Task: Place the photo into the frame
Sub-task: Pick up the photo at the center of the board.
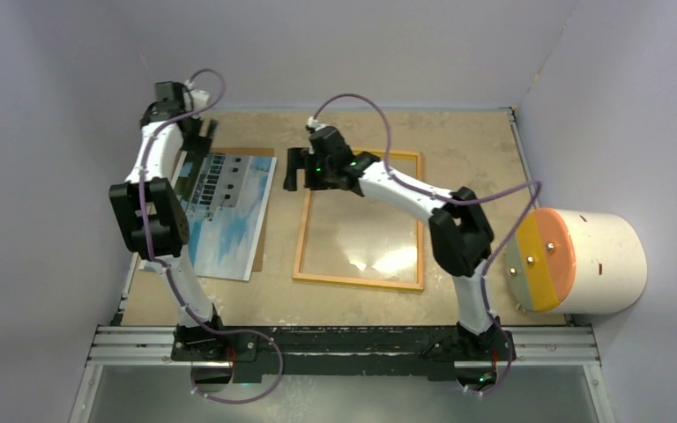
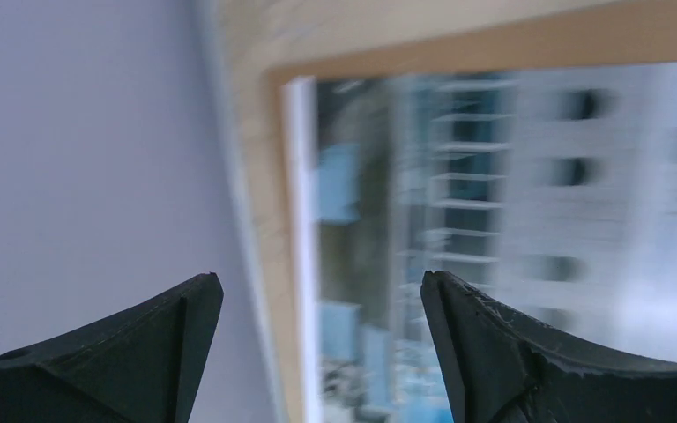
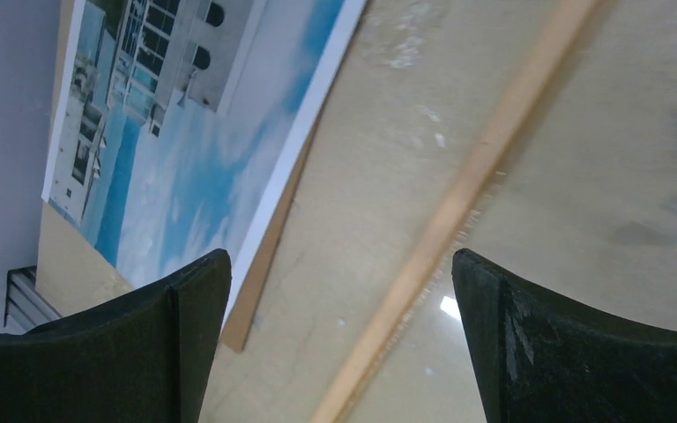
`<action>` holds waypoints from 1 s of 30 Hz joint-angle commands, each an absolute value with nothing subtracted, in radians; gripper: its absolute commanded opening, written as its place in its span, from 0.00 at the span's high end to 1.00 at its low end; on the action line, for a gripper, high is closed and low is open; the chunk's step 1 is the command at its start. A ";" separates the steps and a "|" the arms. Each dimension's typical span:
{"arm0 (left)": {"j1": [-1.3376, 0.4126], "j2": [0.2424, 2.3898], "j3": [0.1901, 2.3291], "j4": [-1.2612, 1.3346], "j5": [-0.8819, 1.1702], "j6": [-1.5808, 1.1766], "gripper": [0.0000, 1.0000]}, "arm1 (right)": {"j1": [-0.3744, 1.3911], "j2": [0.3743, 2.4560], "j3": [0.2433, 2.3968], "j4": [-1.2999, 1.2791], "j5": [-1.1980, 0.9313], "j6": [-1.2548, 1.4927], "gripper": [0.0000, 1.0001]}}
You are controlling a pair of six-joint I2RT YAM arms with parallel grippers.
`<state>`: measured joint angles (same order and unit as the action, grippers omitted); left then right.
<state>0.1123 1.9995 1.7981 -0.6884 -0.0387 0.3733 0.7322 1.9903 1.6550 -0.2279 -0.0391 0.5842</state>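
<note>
The photo's outer edge (image 2: 302,194) lies close to the wall, so next my left gripper braces that edge while my right gripper takes the photo's edge (image 1: 271,174) facing the frame.
The photo (image 1: 229,211), a white building under blue sky, lies face up on a brown backing board at the table's left. The frame (image 1: 359,280) lies flat in the middle, glossy inside its thin wooden rim. My left gripper (image 1: 196,137) hovers open over the photo's far left edge; in its wrist view the photo (image 2: 494,176) is blurred and the gripper (image 2: 322,300) holds nothing. My right gripper (image 1: 293,169) is open above the frame's far left corner. In the right wrist view the gripper (image 3: 342,273) straddles bare table between the frame's left rail (image 3: 458,203) and the photo (image 3: 194,132).
The backing board (image 1: 261,231) sticks out past the photo's right and far edges, and shows as a board edge (image 3: 260,282) in the right wrist view. A white cylinder with an orange, yellow and grey face (image 1: 582,260) stands at the right. Grey walls enclose the table.
</note>
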 commanded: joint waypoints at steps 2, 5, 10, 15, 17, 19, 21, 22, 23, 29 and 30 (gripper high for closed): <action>0.244 1.939 1.691 -0.566 -0.289 0.447 0.13 | 0.826 2.157 1.855 -0.261 0.015 0.646 0.05; 0.302 1.946 1.632 -0.491 -0.364 0.451 0.18 | 0.865 2.229 1.922 -0.257 0.029 0.663 0.06; 0.337 1.958 1.529 -0.352 -0.465 0.468 0.28 | 0.890 2.323 1.998 -0.267 0.056 0.682 0.08; 0.339 1.976 1.423 -0.209 -0.542 0.488 0.28 | 0.890 2.350 1.968 -0.244 0.082 0.712 0.11; 0.339 1.984 1.386 -0.161 -0.556 0.493 0.28 | 0.889 2.359 1.952 -0.239 0.061 0.720 0.12; 0.339 1.998 1.366 -0.145 -0.555 0.491 0.28 | 0.888 2.374 1.954 -0.237 0.060 0.724 0.12; 0.339 2.012 1.356 -0.142 -0.552 0.482 0.27 | 0.885 2.393 1.962 -0.238 0.058 0.737 0.13; 0.339 2.018 1.351 -0.143 -0.548 0.479 0.27 | 0.882 2.403 1.967 -0.238 0.056 0.743 0.13; 0.339 2.022 1.348 -0.146 -0.542 0.474 0.27 | 0.880 2.412 1.969 -0.238 0.054 0.748 0.13; 0.338 2.028 1.316 -0.185 -0.474 0.441 0.26 | 0.858 2.448 1.952 -0.214 0.023 0.792 0.13; 0.338 2.026 1.308 -0.196 -0.459 0.433 0.26 | 0.856 2.451 1.948 -0.209 0.016 0.798 0.13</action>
<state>0.3340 2.0289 1.3273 -0.1917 -0.5087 0.4679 0.8726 2.4001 1.9537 -0.1963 0.0315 0.7513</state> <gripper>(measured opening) 0.739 0.873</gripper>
